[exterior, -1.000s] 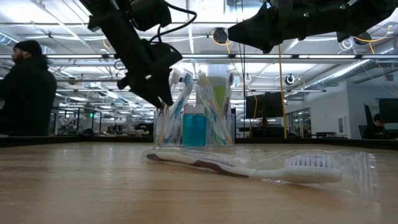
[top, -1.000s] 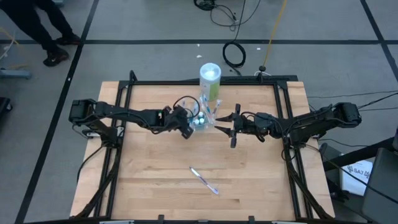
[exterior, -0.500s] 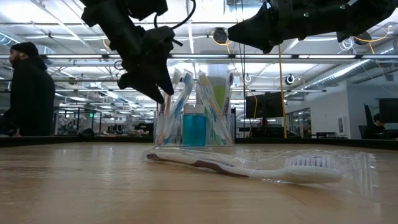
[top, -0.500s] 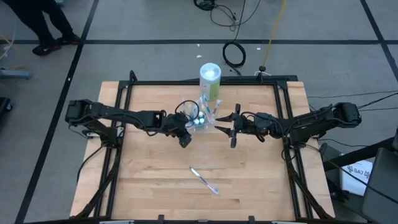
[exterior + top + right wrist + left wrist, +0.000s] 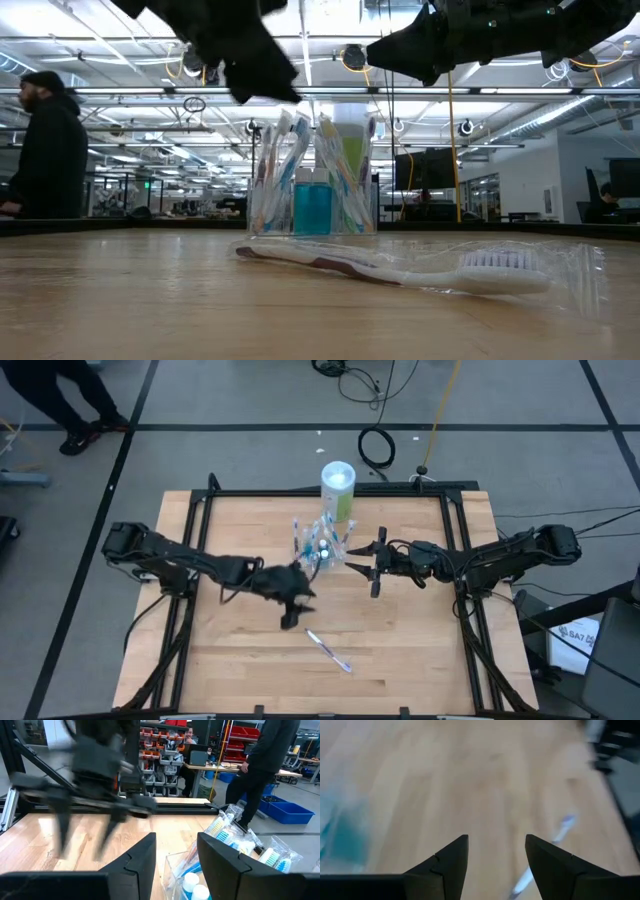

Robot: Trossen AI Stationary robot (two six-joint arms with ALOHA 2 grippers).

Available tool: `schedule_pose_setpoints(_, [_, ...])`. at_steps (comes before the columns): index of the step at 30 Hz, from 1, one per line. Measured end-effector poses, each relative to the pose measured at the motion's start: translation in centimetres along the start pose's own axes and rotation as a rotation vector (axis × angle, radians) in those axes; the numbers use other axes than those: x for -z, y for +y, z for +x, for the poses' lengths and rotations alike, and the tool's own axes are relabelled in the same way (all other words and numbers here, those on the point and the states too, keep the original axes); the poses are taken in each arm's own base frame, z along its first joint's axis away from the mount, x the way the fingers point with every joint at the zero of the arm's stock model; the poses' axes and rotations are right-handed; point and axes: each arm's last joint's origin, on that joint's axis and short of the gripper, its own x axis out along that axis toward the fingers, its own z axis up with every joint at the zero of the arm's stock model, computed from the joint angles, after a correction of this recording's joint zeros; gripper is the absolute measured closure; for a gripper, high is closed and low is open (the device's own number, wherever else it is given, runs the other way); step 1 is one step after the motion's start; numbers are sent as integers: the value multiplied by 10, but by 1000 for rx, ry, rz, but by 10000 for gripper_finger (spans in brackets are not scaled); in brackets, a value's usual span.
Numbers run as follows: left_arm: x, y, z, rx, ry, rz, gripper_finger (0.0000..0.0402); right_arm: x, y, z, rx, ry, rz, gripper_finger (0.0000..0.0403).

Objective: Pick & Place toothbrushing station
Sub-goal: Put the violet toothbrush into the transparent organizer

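Observation:
I should go on reaching down until my fingers grip the toothbrush's handle, because the loose toothbrush's handle (image 5: 320,644) end (image 5: 310,634) faces my open left gripper, clear of the cup.
The clear plastic cup (image 5: 322,546) stands on the table's far middle, holding several toothbrushes and blue white-capped tubes; it also shows in the low view (image 5: 312,205) and the right wrist view (image 5: 200,870). One wrapped toothbrush (image 5: 328,650) lies flat on the table nearer the front; it also shows in the low view (image 5: 400,266) and the left wrist view (image 5: 547,852). My left gripper (image 5: 296,610) is open and empty above the table, between the cup and the loose toothbrush. My right gripper (image 5: 358,566) is open and empty just right of the cup.
A tall white-and-green canister (image 5: 338,488) stands just behind the cup at the table's far edge. A black frame (image 5: 320,493) runs round the table. A person (image 5: 42,150) stands in the room beyond the table. Bare wood lies at the front left and right.
My left gripper has drawn away from the cup's left side, gone toward the table's near edge and the loose toothbrush, and risen. The cup and the loose toothbrush stay where they were.

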Motion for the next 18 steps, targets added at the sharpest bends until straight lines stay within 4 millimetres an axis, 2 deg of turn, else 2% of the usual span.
schedule_pose_setpoints(4, [2,-27,9,81,-69,222,197,0,0,0,0,0,0,268])
schedule_pose_setpoints(8, [10,-45,26,123,-92,323,197,0,0,0,0,1,8,268])
schedule_pose_setpoints(18, [35,-52,81,225,-108,380,197,1,0,0,0,5,7,268])
